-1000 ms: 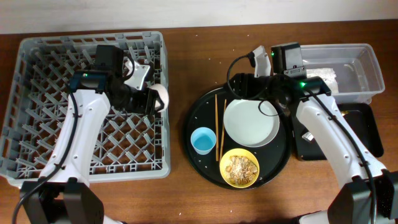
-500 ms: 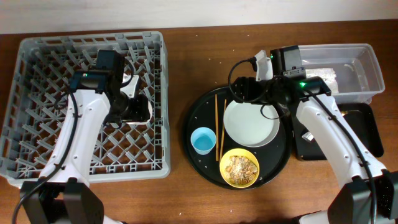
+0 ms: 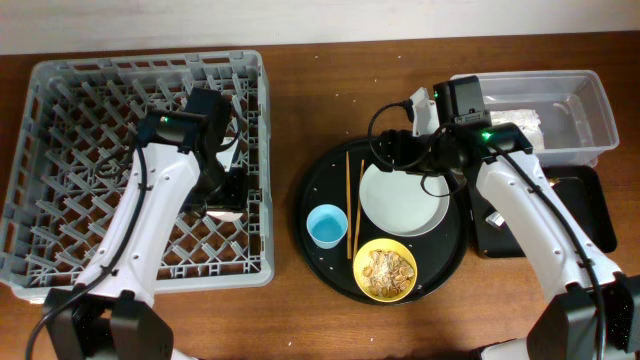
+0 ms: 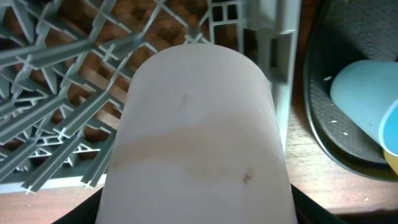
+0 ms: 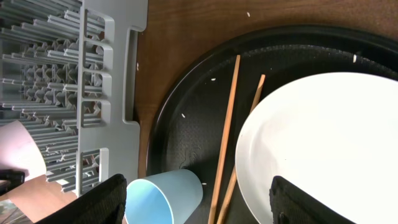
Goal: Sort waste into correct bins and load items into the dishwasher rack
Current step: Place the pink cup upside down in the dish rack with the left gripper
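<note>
The light-blue cup is standing on the round tray, and the rack (image 3: 175, 250) is under my left gripper. My right gripper should therefore hand the cup (image 3: 326, 227) to my left gripper.
My left gripper (image 3: 224, 192) is shut on the small pink cup (image 4: 196, 137) and holds it low over the right side of the grey dishwasher rack (image 3: 60, 150). From overhead the gripper hides the cup. My right gripper (image 3: 397, 150) is open and empty, hovering over the back of the round black tray (image 3: 318, 180). On that tray are the wooden chopsticks (image 3: 348, 200), the pale plate (image 3: 403, 197), the light-blue cup (image 3: 327, 225) and the yellow bowl (image 3: 385, 270) with beige food scraps. In the right wrist view the chopsticks (image 5: 227, 124), plate (image 5: 323, 143) and blue cup (image 5: 165, 196) lie below the fingers.
The clear tub (image 3: 592, 100) stands at the back right with the white napkin (image 3: 520, 122) inside. The shallow black rectangular tray (image 3: 590, 215) lies in front of it. The rack's right wall (image 5: 127, 81) stands close to the round tray.
My left gripper has carried the pink cup left and toward the front of the rack, turning and lowering it. The right arm has shifted only slightly to the right.
</note>
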Controlling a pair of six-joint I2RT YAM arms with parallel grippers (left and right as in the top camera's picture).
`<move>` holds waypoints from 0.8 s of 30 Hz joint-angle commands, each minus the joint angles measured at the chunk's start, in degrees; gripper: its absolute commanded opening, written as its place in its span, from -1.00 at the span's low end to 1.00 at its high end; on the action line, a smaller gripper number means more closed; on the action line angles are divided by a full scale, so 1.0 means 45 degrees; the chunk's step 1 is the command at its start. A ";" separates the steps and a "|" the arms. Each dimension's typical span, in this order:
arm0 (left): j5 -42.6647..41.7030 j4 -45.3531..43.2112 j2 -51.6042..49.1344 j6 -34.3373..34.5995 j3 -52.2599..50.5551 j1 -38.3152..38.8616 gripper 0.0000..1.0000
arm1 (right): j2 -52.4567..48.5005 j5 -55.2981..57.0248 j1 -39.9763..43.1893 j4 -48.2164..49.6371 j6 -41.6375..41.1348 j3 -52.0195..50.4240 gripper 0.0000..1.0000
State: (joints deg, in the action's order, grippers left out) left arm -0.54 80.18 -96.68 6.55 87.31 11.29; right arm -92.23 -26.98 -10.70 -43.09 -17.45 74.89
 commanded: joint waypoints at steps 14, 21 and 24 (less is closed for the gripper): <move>0.0073 -0.0544 -0.1209 0.0398 -0.1059 0.0243 0.38 | -0.0044 0.0209 -0.0034 -0.0287 0.0262 0.0068 0.50; 0.0083 -0.0787 -0.1209 0.0393 -0.1039 0.0233 0.91 | -0.0044 0.0209 -0.0034 -0.0287 0.0262 0.0068 0.50; 0.0073 -0.0797 -0.1205 0.0393 -0.0622 0.0228 0.88 | -0.0044 0.0209 -0.0034 -0.0287 0.0262 0.0068 0.50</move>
State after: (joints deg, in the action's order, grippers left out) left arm 0.23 76.69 -101.75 8.23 82.94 12.23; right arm -92.23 -26.79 -10.70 -44.40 -16.67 74.89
